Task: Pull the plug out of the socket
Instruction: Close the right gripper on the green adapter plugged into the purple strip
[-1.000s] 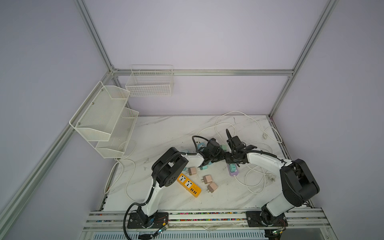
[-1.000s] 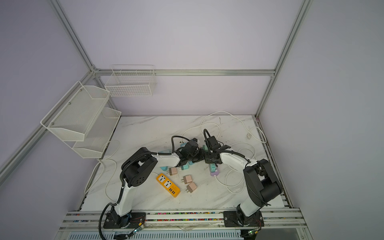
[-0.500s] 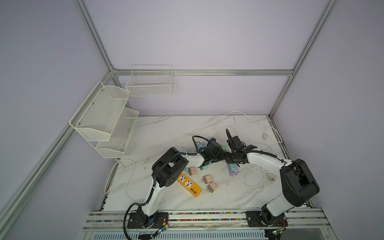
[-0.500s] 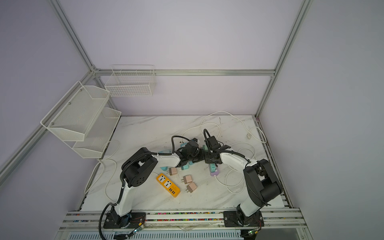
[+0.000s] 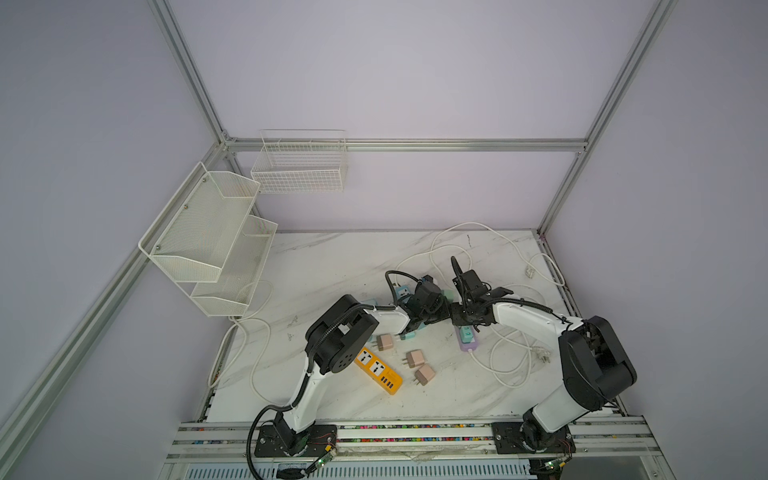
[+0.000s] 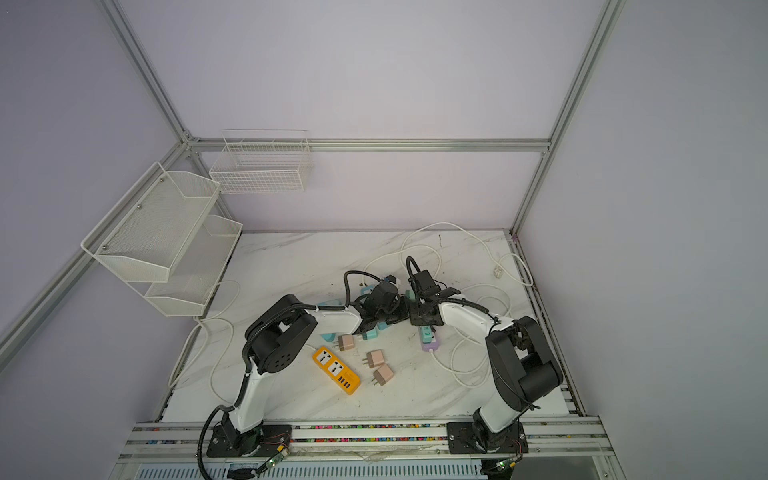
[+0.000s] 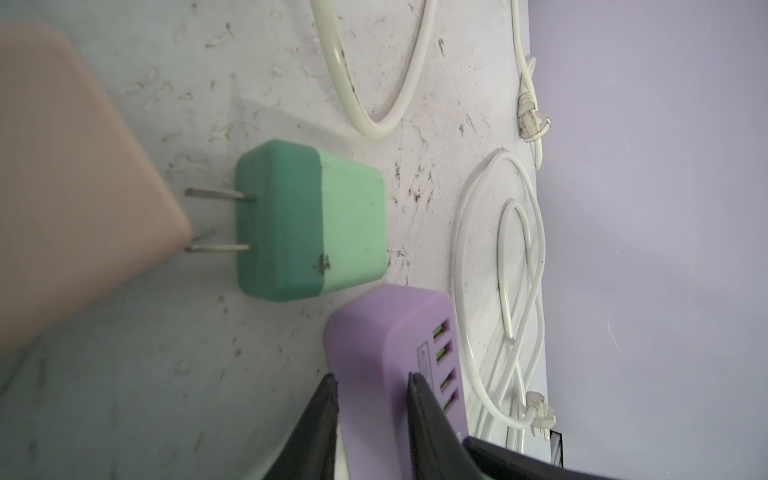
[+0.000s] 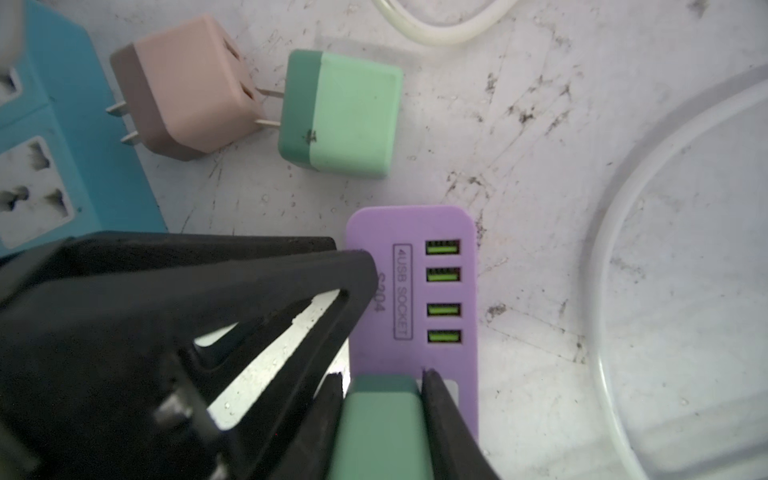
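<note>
I should open my left gripper and clamp the socket strip's side (image 7: pixel 361 376) squarely with it before my right gripper pulls, because the purple socket strip (image 7: pixel 392 340) is slanted in my left gripper.
A purple socket strip (image 8: pixel 411 232) with four green USB ports lies flat on the marble table; in both top views it shows between the two arms (image 5: pixel 467 338) (image 6: pixel 429 338). A green plug (image 8: pixel 380 424) stands plugged into its top. My right gripper (image 8: pixel 382 374) is shut on that plug, one finger on each side. My left gripper (image 7: pixel 372 380) is at the edge of the purple socket strip (image 7: pixel 374 332), near its USB end, but not yet gripping it. One of its black fingers (image 8: pixel 249 291) shows in the right wrist view, right beside the plug.
A loose green plug (image 8: pixel 340 116) and a pink plug (image 8: pixel 187 87) lie just beyond the strip, next to a blue power strip (image 8: pixel 41 166). An orange power strip (image 5: pixel 378 370), more pink plugs (image 5: pixel 415 359) and white cables (image 5: pixel 507 357) lie around. Wire shelves (image 5: pixel 208 237) hang on the left.
</note>
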Available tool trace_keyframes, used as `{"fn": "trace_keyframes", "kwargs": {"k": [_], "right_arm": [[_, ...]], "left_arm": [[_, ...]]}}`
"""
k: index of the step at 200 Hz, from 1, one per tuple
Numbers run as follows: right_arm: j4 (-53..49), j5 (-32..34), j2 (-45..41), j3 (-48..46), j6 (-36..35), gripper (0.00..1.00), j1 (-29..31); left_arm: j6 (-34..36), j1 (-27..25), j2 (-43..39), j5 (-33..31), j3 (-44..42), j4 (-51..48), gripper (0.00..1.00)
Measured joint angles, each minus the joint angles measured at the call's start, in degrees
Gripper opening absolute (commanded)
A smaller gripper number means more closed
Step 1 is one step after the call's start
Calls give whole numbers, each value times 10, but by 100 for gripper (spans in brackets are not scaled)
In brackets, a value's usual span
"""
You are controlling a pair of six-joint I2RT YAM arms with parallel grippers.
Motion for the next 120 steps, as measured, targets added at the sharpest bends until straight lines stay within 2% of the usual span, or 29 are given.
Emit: {"fn": "trace_keyframes", "kwargs": {"k": [39, 77, 120], "right_arm": [[1, -3, 2, 1, -4, 2, 0], [0, -13, -4, -3, 2, 1, -3], [0, -86, -45, -29, 8, 0, -29]], "left_arm": [[-2, 0, 0, -4, -1, 4, 30], [-6, 2, -4, -1, -2, 7, 37], [-8, 3, -15, 14, -15, 5, 46]]}}
